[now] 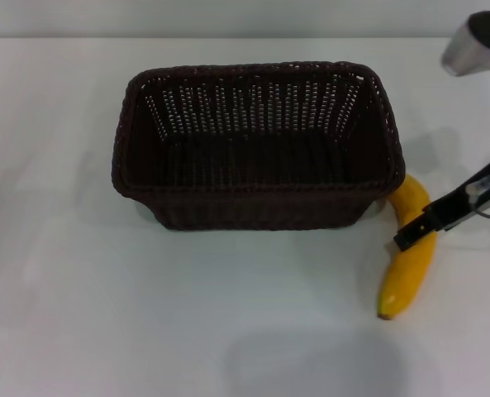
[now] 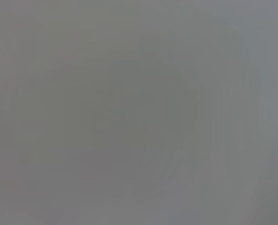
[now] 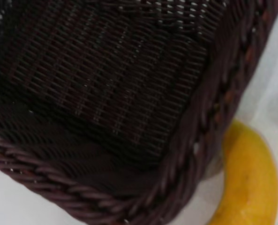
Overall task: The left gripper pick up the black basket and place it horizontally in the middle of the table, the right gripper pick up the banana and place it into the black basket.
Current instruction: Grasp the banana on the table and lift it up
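The banana's far end (image 1: 400, 192) is tucked under the rim of the black basket, so next my right gripper pulls it away to the open tabletop (image 1: 461, 252) before lifting it in.
The black basket (image 1: 253, 207) stands upright and lengthwise in the middle of the white table (image 1: 88, 314); it is empty. The yellow banana (image 1: 410, 269) lies on the table against the basket's right end, its brown tip toward the front. My right gripper (image 1: 411, 235) reaches in from the right and lies across the banana's middle, touching it. The right wrist view shows the basket's corner (image 3: 106, 93) and the banana (image 3: 251, 183) beside it. My left gripper is out of view; the left wrist view shows only a blank grey surface.
A silver and black part of the right arm (image 1: 476, 41) hangs at the far right above the table. White tabletop lies to the left of and in front of the basket.
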Controlling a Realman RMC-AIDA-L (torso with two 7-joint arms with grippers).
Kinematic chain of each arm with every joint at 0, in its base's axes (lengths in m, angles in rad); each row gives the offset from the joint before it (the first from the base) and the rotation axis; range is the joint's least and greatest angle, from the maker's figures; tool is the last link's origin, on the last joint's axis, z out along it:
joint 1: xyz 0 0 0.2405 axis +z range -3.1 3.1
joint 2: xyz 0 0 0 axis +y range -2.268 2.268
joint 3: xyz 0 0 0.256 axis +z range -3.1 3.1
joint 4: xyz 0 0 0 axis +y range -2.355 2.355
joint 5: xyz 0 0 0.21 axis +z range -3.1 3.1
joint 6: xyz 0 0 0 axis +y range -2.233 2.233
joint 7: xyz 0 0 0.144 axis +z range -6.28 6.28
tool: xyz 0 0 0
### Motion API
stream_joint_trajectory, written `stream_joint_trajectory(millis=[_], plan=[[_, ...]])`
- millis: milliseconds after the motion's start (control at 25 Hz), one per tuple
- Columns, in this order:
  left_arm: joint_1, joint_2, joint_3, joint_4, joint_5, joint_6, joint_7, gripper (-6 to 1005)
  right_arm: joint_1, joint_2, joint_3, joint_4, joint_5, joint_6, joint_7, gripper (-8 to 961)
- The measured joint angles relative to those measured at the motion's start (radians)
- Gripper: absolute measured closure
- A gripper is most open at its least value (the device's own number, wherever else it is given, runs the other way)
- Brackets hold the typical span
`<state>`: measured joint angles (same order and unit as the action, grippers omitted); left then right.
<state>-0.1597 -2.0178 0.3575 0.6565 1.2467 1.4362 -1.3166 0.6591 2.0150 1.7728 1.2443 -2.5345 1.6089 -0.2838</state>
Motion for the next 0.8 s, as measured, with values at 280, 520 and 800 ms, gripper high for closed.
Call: stream_joint_trajectory(millis=[280, 520, 800], plan=[[0.011, -0.004, -0.007, 0.000, -0.002, 0.001, 0.004, 276, 0.025, 0.001, -0.082, 0.002, -0.015, -0.021, 0.046, 110], [0.020, -0.005, -0.008, 0.000, -0.004, 0.002, 0.007, 275, 0.044, -0.001, -0.113, 0.005, -0.067, -0.021, 0.074, 110], [0.027, -0.006, -0.008, 0.000, -0.005, 0.002, 0.007, 276, 0.047, -0.009, -0.079, 0.006, -0.184, 0.004, 0.071, 110]])
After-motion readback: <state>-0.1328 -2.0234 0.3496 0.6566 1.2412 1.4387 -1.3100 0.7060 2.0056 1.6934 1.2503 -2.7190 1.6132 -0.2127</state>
